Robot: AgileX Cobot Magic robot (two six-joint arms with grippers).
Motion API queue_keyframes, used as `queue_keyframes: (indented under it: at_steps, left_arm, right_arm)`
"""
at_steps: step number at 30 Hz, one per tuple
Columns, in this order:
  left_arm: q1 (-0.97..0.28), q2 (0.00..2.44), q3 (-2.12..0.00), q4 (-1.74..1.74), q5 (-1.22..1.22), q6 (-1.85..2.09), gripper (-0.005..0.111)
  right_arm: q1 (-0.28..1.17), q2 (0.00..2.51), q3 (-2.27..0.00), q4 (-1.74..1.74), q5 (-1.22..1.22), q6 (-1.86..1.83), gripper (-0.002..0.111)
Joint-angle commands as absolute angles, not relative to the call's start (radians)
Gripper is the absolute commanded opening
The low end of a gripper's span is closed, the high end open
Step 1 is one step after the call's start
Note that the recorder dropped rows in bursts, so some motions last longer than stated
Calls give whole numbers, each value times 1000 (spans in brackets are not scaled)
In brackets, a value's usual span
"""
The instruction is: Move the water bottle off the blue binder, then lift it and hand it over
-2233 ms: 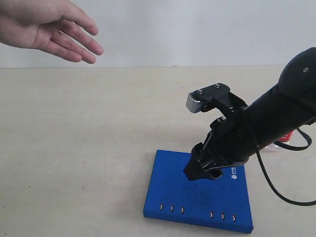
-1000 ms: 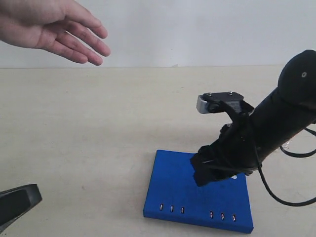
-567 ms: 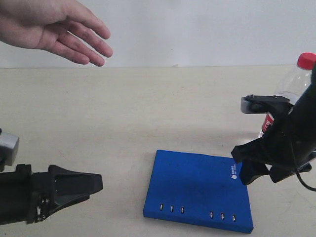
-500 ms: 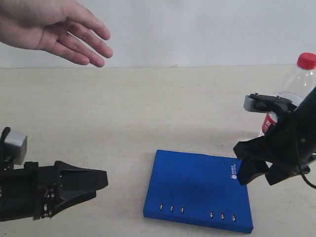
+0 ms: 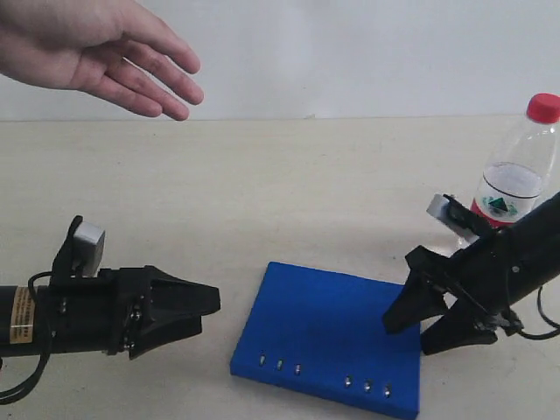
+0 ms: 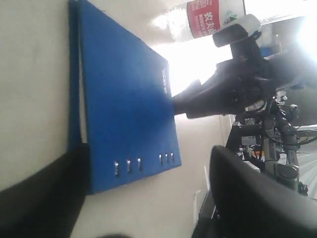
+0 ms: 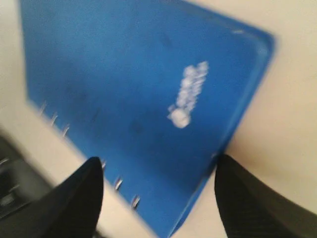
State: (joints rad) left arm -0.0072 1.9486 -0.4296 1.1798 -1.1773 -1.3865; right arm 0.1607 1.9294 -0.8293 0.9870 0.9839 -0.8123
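A gap [image 5: 234, 309] parts the blue binder from my left gripper, so my right gripper should nudge the binder over, then rise and take its far long edge [image 5: 337, 273].
The water bottle [image 5: 518, 166], clear with a red cap and a red-and-white label, stands upright on the table at the far right, off the blue binder [image 5: 328, 337]. The binder lies flat, its rivets along the near edge. My right gripper [image 5: 414, 332] is open and low at the binder's right edge, and the right wrist view shows the binder's [image 7: 129, 84] corner between its fingers [image 7: 257, 198]. My left gripper [image 5: 208, 308] is open and points at the binder's left edge, a short gap away. The left wrist view shows the binder [image 6: 124, 114], the bottle [image 6: 213, 17] and the right arm [image 6: 233, 89] beyond.
A person's open hand [image 5: 96, 52] hovers palm-down above the table's far left. The beige table [image 5: 262, 192] runs back to a white wall. The right arm's black cable [image 5: 547, 319] hangs near the right edge.
The left gripper has advanced rightward toward the binder. The right gripper has dropped to the binder's right edge, uncovering the bottle. The binder has slid a little to the left.
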Motion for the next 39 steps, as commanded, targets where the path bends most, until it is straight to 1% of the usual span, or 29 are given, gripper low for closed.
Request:
queue_keyframes:
  at_steps: [1, 3, 5, 9, 10, 11, 13, 15, 18, 22, 24, 28, 35, 37, 39]
  left_arm:
    - [-13, 1951, -442, 1175, -1177, -1397, 64]
    - [-13, 1951, -442, 1162, -1177, -1394, 64]
    - [-13, 1951, -442, 1132, -1177, -1375, 64]
    - [-13, 1951, -442, 1102, -1177, -1377, 64]
    - [-13, 1951, -442, 1118, -1177, -1392, 62]
    - [-13, 1951, -442, 1169, -1177, -1412, 59]
    - [-13, 1951, -442, 1230, -1177, -1429, 54]
    - [-13, 1951, -442, 1282, -1177, -1442, 52]
    - [-13, 1951, -442, 1318, -1179, -1442, 52]
    - [-13, 1951, -442, 1319, -1177, -1451, 55]
    - [-13, 1951, -442, 1324, -1177, -1473, 57]
    - [-13, 1951, -442, 1331, -1168, -1491, 58]
    - [-13, 1951, -442, 1326, -1127, -1506, 58]
    - [-13, 1951, -442, 1324, -1127, -1506, 58]
    - [-13, 1951, -442, 1322, -1127, -1506, 58]
  right_arm:
    - [160, 1935, -826, 1190, 1221, -951, 58]
    - [162, 1906, -828, 1222, 1221, -956, 58]
    - [162, 1867, -830, 1178, 1221, -944, 58]
    - [162, 1792, -830, 954, 1221, -879, 58]
    - [162, 1780, -830, 908, 1201, -866, 58]
    - [162, 1766, -830, 853, 1071, -862, 58]
    - [162, 1764, -830, 865, 994, -886, 58]
    - [176, 1767, -830, 912, 961, -1005, 58]
    - [242, 1767, -830, 981, 889, -1155, 58]
    - [395, 1767, -843, 977, 636, -1330, 58]
    - [463, 1767, -866, 977, 502, -1378, 58]
    - [531, 1789, -932, 977, 332, -1395, 58]
    - [496, 1911, -1050, 984, 346, -1140, 58]
    - [483, 1945, -1074, 984, 409, -1132, 58]
    - [465, 1986, -1092, 982, 536, -1132, 58]
